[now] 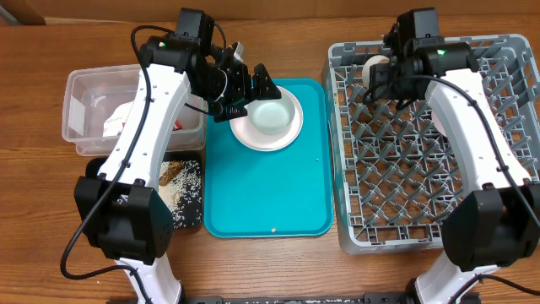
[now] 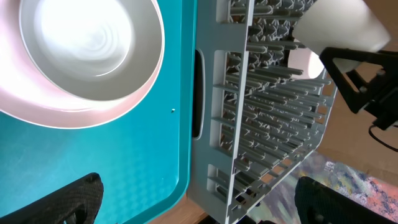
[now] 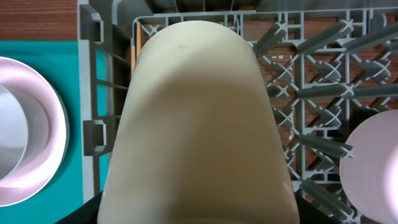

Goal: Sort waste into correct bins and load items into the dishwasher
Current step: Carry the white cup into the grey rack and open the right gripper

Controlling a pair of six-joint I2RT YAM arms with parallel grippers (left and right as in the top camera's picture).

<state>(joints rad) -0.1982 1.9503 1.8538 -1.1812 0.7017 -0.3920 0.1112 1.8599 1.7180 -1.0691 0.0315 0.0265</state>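
My right gripper goes on lowering the cream cup (image 1: 375, 69), which hangs above the rack's open back corner (image 1: 358, 86), clear of the white round dish, until it rests there.
A white bowl (image 1: 274, 116) sits on a white plate (image 1: 251, 135) at the back of the teal tray (image 1: 270, 194). My left gripper (image 1: 253, 91) is open and empty, just left of and above the bowl (image 2: 87, 43); its wide-apart fingers (image 2: 199, 202) frame the tray edge and the rack. My right gripper (image 1: 381, 72) is shut on a cream cup (image 3: 199, 124) and holds it over the back left corner of the grey dish rack (image 1: 439, 143). The cup also shows in the left wrist view (image 2: 339, 25). A white round dish (image 3: 373, 168) lies in the rack beside it.
A clear plastic bin (image 1: 93, 101) with white waste stands at the far left. A black bin (image 1: 181, 190) with rice-like scraps sits in front of it. A small crumb (image 1: 272, 229) lies near the tray's front edge. The rack (image 2: 267, 124) borders the tray's right side.
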